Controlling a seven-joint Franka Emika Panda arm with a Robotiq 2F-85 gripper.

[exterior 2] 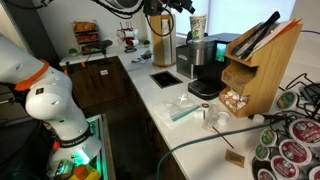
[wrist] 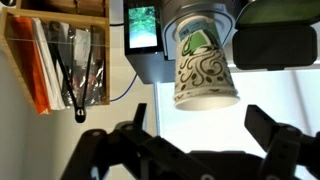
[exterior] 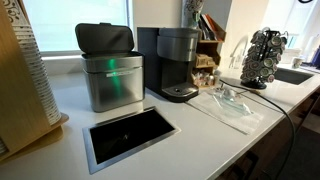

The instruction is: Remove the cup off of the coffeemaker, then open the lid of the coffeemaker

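Next, I turn my gripper and put its fingers over the cup's rim, one inside and one outside, before I lift the cup [exterior 2: 198,27], because the cup [wrist: 205,75] stands off-centre beyond my gripper's open fingers.
The cup [exterior 2: 197,25], pale with a dark swirl pattern, stands on top of the dark coffeemaker [exterior 2: 205,65]. The coffeemaker also shows in an exterior view [exterior: 178,65] with its lid [exterior: 178,35] down. The wrist view is upside down, and in it the cup [wrist: 205,65] hangs from the top edge, just beyond the fingers. My gripper [wrist: 200,125] is open and empty, with its two black fingers spread wider than the cup and apart from it. In an exterior view the gripper [exterior 2: 186,8] is above the cup, close to it.
A brushed-steel bin [exterior: 110,75] with a green light stands next to the coffeemaker. A black recess [exterior: 130,130] is set in the white counter. A clear plastic [exterior: 230,100] bag, a pod carousel [exterior: 265,55] and a wooden organizer with tongs [exterior 2: 255,65] stand nearby.
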